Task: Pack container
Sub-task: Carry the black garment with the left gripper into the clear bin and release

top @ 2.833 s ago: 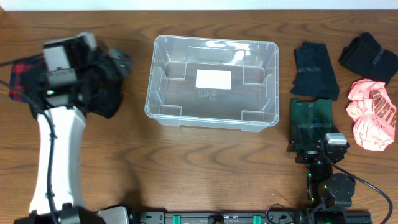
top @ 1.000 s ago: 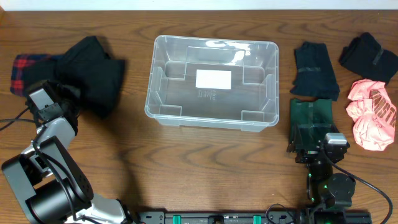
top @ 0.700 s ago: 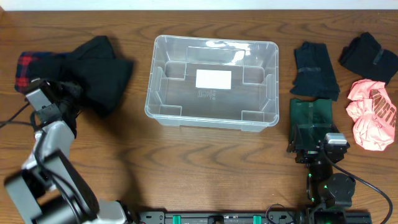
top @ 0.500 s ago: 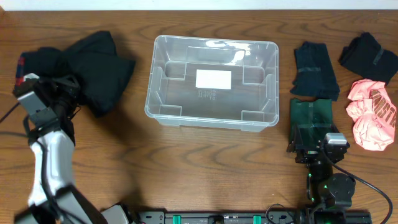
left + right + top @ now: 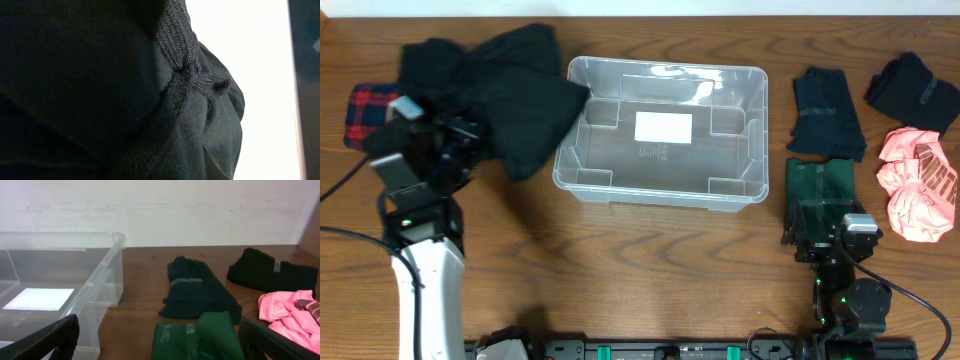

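Observation:
My left gripper is carrying the black garment, which hangs over the clear container's rim (image 5: 576, 98), and the container's base (image 5: 655, 138) is free. So my left gripper should go on carrying before the garment is let go, until it is over the container's base.
The clear container (image 5: 660, 195) stands mid-table with nothing in it, a white label (image 5: 663, 127) on its base; its wall (image 5: 90, 285) also shows in the right wrist view. My left gripper (image 5: 448, 135) is shut on a black garment (image 5: 510, 100), which hangs from it left of the tub and overlaps the tub's left rim. Its fingers are hidden under the cloth. Dark fabric (image 5: 100, 75) covers the left and middle of the left wrist view, with white wall at right. My right gripper (image 5: 825, 235) is open and holds nothing, low over a folded green garment (image 5: 825, 185).
A red plaid cloth (image 5: 365, 110) lies at the far left. Right of the tub lie a dark folded garment (image 5: 825, 110), a black one (image 5: 912, 90) and a pink one (image 5: 918, 185). The right wrist view shows the green (image 5: 200, 335), dark (image 5: 197, 292), black (image 5: 270, 275) and pink (image 5: 290, 312) garments.
My left arm has swung up and rightward, carrying the black garment from the far left toward the container, where it now overlaps the left rim. The right arm has not moved.

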Available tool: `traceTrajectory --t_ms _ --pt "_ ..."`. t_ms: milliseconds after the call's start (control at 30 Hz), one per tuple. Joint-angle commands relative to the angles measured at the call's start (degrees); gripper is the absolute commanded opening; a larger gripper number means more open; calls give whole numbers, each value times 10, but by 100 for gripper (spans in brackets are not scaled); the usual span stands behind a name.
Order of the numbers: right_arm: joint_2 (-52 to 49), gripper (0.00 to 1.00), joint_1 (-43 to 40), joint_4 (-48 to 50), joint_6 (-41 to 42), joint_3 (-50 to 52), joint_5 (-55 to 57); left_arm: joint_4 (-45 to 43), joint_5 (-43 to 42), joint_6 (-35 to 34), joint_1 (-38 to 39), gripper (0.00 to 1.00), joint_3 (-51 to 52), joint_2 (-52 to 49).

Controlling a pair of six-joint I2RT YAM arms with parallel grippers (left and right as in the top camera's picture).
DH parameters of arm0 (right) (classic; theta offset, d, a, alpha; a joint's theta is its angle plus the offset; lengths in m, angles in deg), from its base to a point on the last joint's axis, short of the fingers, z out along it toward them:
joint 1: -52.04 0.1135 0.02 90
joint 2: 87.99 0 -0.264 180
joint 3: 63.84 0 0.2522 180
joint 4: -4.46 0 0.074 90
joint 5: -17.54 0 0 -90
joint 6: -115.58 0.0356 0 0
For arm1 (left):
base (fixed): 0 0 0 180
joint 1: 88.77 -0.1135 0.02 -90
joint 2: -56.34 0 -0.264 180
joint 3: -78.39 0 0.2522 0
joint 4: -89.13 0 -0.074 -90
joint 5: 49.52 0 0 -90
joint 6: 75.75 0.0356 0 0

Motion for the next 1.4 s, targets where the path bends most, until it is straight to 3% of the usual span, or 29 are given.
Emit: traceTrajectory --t_ms 0,200,467,600,833,967,1367 --pt "3 99 5 -2 -7 2 -3 -16 -16 -31 63 6 -8 24" --pt "3 99 5 -2 -7 2 -3 -4 124 -71 207 6 -8 22" --pt "3 99 5 -2 -7 2 -3 -6 507 -175 442 6 -8 6" --pt "3 99 5 -2 -7 2 -3 -52 636 -212 515 6 -8 -39" --pt "3 99 5 -2 -7 2 -3 -181 638 -226 538 6 -9 -152" --pt "3 99 5 -2 -7 2 -3 -184 601 -245 540 6 -17 -188" --pt "3 99 5 -2 -7 2 -3 -212 598 -250 565 6 -19 -197"
